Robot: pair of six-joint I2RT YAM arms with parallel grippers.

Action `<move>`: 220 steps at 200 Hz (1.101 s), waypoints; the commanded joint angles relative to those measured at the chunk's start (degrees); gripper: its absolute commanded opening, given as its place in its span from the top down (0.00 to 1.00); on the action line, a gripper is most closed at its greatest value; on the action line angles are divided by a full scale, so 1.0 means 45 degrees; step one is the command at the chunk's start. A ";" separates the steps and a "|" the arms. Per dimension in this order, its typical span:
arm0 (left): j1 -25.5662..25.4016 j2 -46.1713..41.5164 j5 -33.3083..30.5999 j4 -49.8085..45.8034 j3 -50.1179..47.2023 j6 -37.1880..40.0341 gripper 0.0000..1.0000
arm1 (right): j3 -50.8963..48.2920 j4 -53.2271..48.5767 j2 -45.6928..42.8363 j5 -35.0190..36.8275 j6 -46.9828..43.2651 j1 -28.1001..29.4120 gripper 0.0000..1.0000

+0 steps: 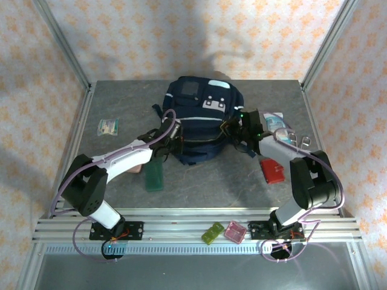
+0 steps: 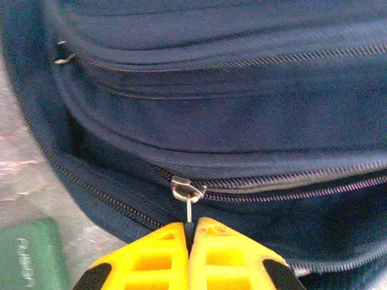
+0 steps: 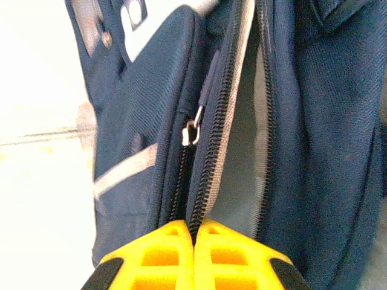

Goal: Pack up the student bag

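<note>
My right gripper is holding the zipper edge [image 3: 211,166] far from the slider. It should take hold of the bag closer to the slider [image 2: 266,188] before my left gripper pulls the tab.
The student bag [image 1: 202,115], a navy-blue backpack, lies at the back middle of the table. My left gripper [image 1: 171,138] is at its near left side. In the left wrist view, the yellow fingers [image 2: 151,254] of this gripper [image 2: 191,228] are shut on the dark pull tab hanging from a metal zipper slider [image 2: 187,190]. My right gripper [image 1: 233,128] is at the bag's near right side. In the right wrist view this gripper [image 3: 195,227] is shut on the toothed zipper edge [image 3: 221,127] of the bag's gaping compartment. Grey lining [image 3: 242,157] shows inside, and a second slider [image 3: 192,130] sits just beyond.
A green flat case [image 1: 154,175] [image 2: 30,260] lies by the left arm. A red object [image 1: 273,170] lies near the right arm, with a white-and-blue packet [image 1: 275,121] and scissors [image 1: 299,141] behind it. A small packet [image 1: 107,126] sits far left. Yellow-green [image 1: 213,232] and pink [image 1: 234,232] boxes rest on the front rail.
</note>
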 commanded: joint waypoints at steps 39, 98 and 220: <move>-0.1565 0.0315 0.0660 0.1151 0.0979 -0.1127 1.00 | -0.0214 0.2311 -0.0232 -0.0404 0.0740 0.0107 0.64; -0.1840 0.0999 0.0778 0.1409 0.1279 -0.1232 1.00 | -0.2134 0.4552 -0.0268 -0.0628 0.2165 0.1823 0.62; -0.0124 -0.0481 -0.0897 0.0592 -0.0990 -0.0818 1.00 | -0.2343 0.4139 -0.0496 0.0582 0.1744 0.1891 1.00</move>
